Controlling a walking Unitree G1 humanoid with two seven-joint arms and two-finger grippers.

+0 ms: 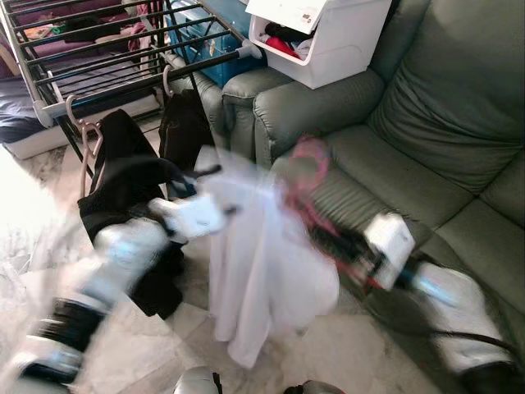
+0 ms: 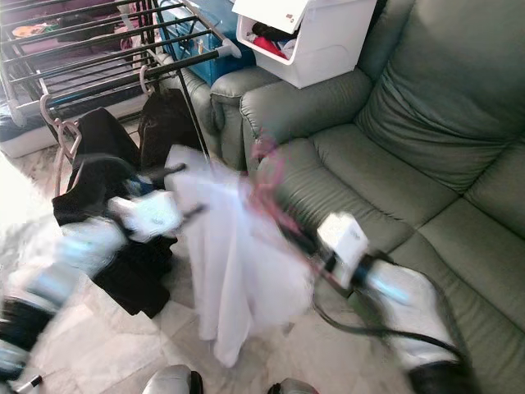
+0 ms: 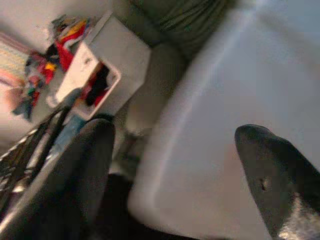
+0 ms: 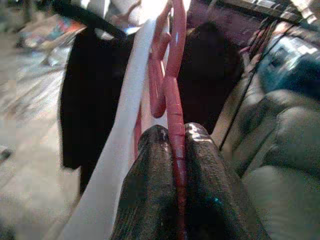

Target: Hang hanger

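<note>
My left gripper will clamp the red hanger's arm point(image 1: 305, 203) through the garment's cloth point(image 1: 302, 283) when it closes on it, because the white garment hangs over that end of the hanger.
A red hanger point(image 1: 308, 164) carries a white garment point(image 1: 262, 271) that hangs down in front of the green sofa point(image 1: 394, 164). My right gripper point(image 1: 328, 238) is shut on the hanger's red wire, as the right wrist view shows point(image 4: 172, 132). My left gripper point(image 1: 217, 190) is at the garment's left shoulder, open, with the white cloth point(image 3: 225, 100) lying just beyond its spread fingers. The drying rack point(image 1: 123, 70) stands at the upper left, and its near bar point(image 1: 205, 64) is above and behind the left gripper. The eye views are blurred.
Two black garments point(image 1: 123, 172) point(image 1: 184, 123) hang from the rack's near bar on hangers. A white storage box point(image 1: 336, 41) with clothes sits on the sofa arm. A blue bag point(image 1: 209, 41) stands behind the rack. Pale floor tiles point(image 1: 164, 353) lie below.
</note>
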